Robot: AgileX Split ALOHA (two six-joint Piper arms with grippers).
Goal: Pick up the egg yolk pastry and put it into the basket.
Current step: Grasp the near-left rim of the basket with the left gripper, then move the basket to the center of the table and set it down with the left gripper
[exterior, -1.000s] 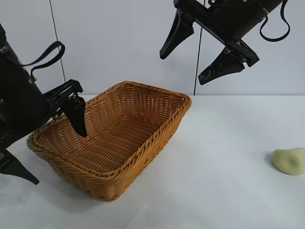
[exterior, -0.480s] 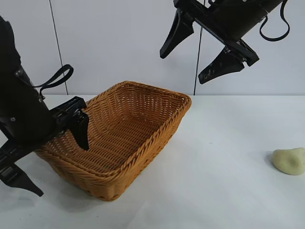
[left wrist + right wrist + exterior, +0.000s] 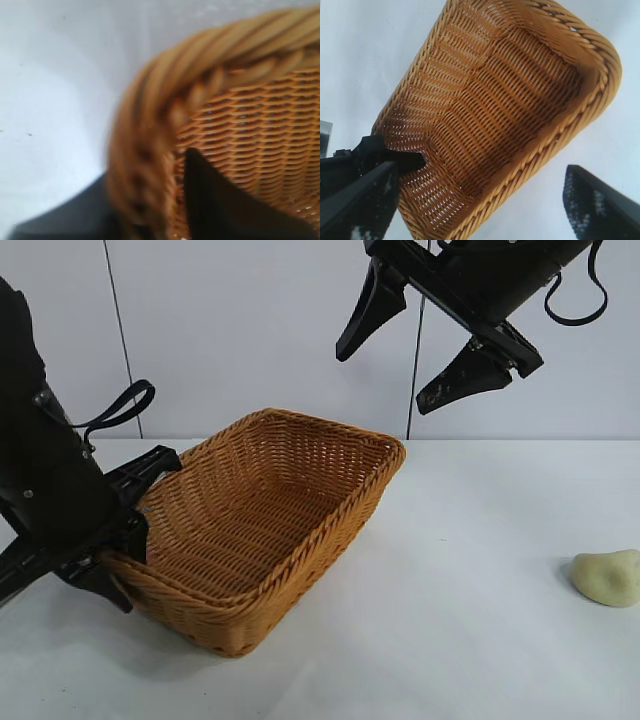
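Note:
Next, I swing the basket's held rim (image 3: 128,568) toward the wall with my left gripper to straighten the basket, because the basket lies slanted with its loose end (image 3: 375,447) toward the wall.
The orange-tan wicker basket (image 3: 330,427) stands on the white table at centre-left. My left gripper (image 3: 125,570) sits at its left end, one finger inside and one outside, and is shut on the braided rim (image 3: 165,85). One left finger shows inside the basket in the right wrist view (image 3: 412,160). The pale cream egg yolk pastry (image 3: 608,577) lies alone on the table at the far right edge. My right gripper (image 3: 381,384) hangs open and empty, high above the basket's far right corner, and looks down into the basket (image 3: 600,55).
The white table (image 3: 470,640) stretches between the basket and the pastry. A pale wall with vertical seams stands behind.
My left gripper came down and in from beside the basket's left end onto its rim, and the basket shifted slightly to the right. The right arm and the pastry have not moved.

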